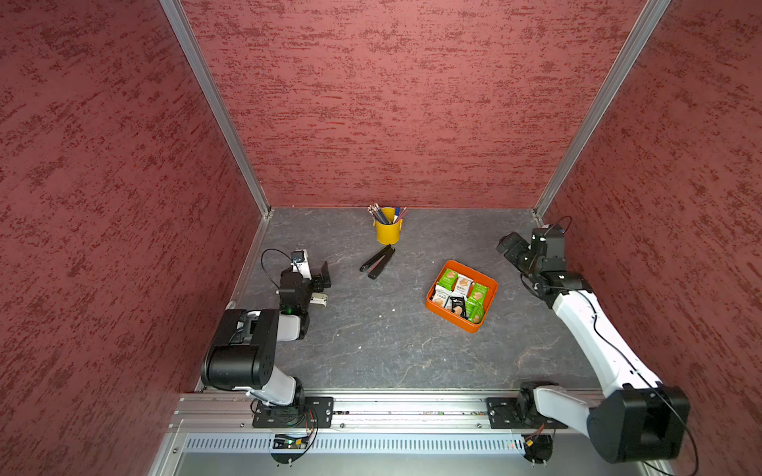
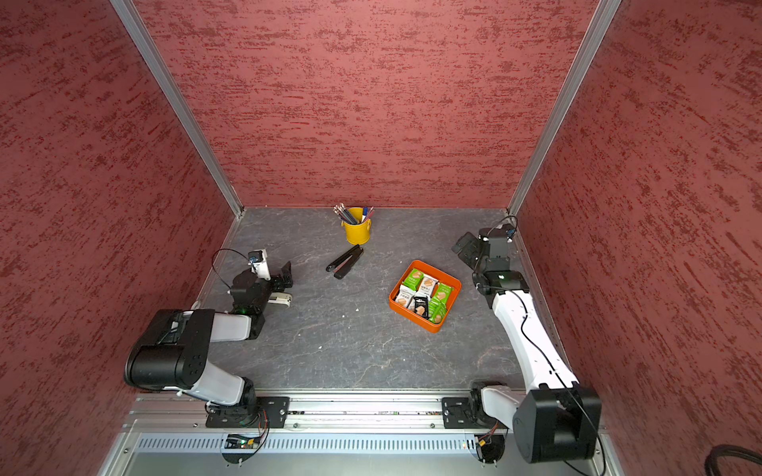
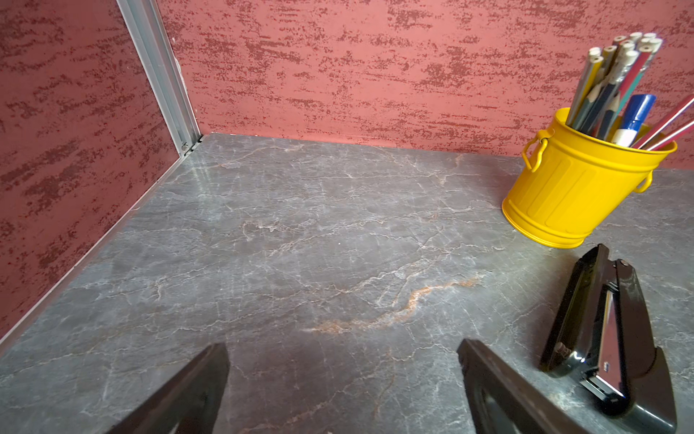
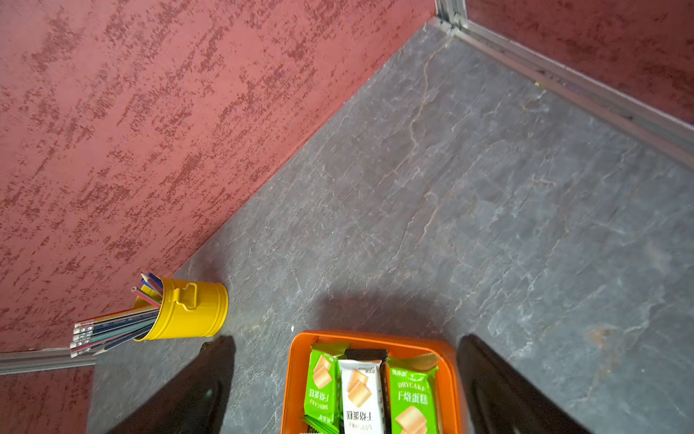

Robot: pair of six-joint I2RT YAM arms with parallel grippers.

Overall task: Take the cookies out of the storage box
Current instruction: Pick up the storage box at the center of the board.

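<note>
The storage box [image 1: 461,296] sits at a slant, far from the robot's left gripper, so the right gripper should move it to the middle and straighten it before the robot takes cookies out.
The orange storage box [image 1: 449,318] [image 2: 412,318] sits on the grey table, right of centre. Several cookies [image 1: 462,294] [image 2: 426,294] in green, white and black packets lie packed inside it. My right gripper [image 1: 508,247] [image 2: 466,247] hangs open, raised above the table just behind and to the right of the box. In its wrist view the box's near end [image 4: 296,375] and three packets [image 4: 360,390] show between the spread fingers of the gripper [image 4: 345,341], which holds nothing. My left gripper [image 1: 325,285] [image 2: 288,285] [image 3: 342,347] rests open and empty over bare table at the far left.
A yellow pen bucket [image 1: 388,230] [image 3: 574,188] [image 4: 191,312] stands at the back centre. A black stapler-like tool [image 1: 377,261] [image 3: 608,338] lies just in front of it. Red walls close off three sides, and a metal rail [image 1: 412,406] runs along the front edge.
</note>
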